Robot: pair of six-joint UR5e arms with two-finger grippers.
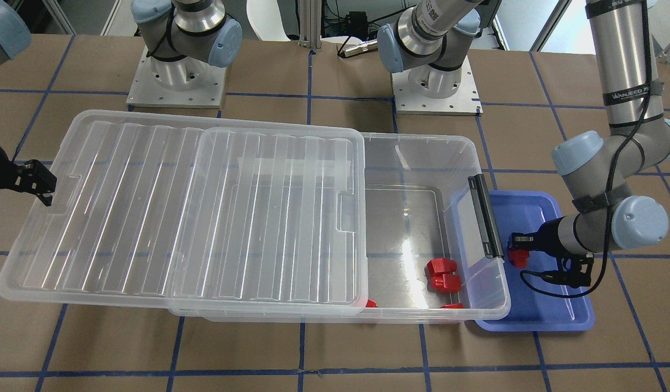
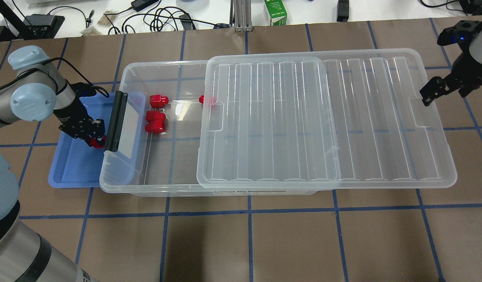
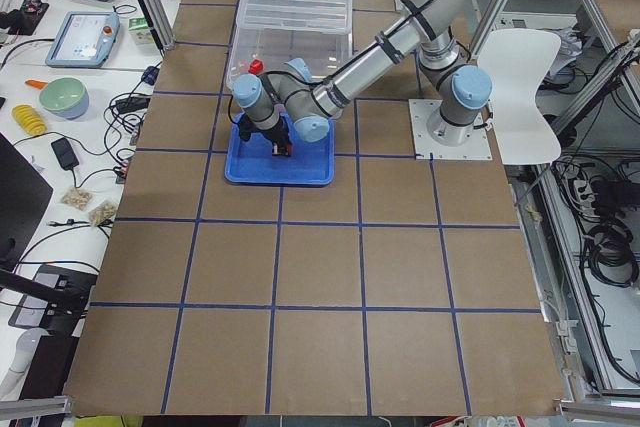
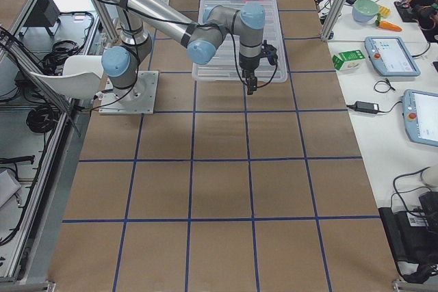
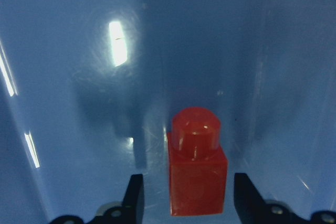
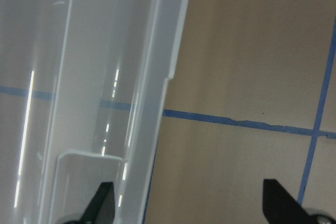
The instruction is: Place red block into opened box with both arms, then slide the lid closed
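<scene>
I expect the blue tray to be empty when I lift the red block out, because only the blue tray's bottom [image 5: 107, 135] shows around the red block.
A red block [image 5: 197, 171] lies on its side on the floor of the blue tray [image 2: 68, 168], stub end pointing to the top of the left wrist view. My left gripper [image 5: 189, 192] is open around it, one finger on each side with a gap to each. The clear box [image 2: 170, 164] lies beside the tray, its black bar [image 2: 116, 121] on the tray-side end, with several other red blocks [image 2: 154, 121] inside. The ridged lid [image 2: 323, 117] sits slid off, covering the box's far half and overhanging the table. My right gripper [image 2: 444, 90] hangs open at the lid's outer end, near its tab [image 6: 84, 182].
Both arm bases [image 1: 177, 81] stand behind the box. A green carton [image 2: 275, 11] and cables lie along the table's far edge. Blue tape lines grid the brown tabletop. Side benches hold pendants [image 4: 391, 56] and small items.
</scene>
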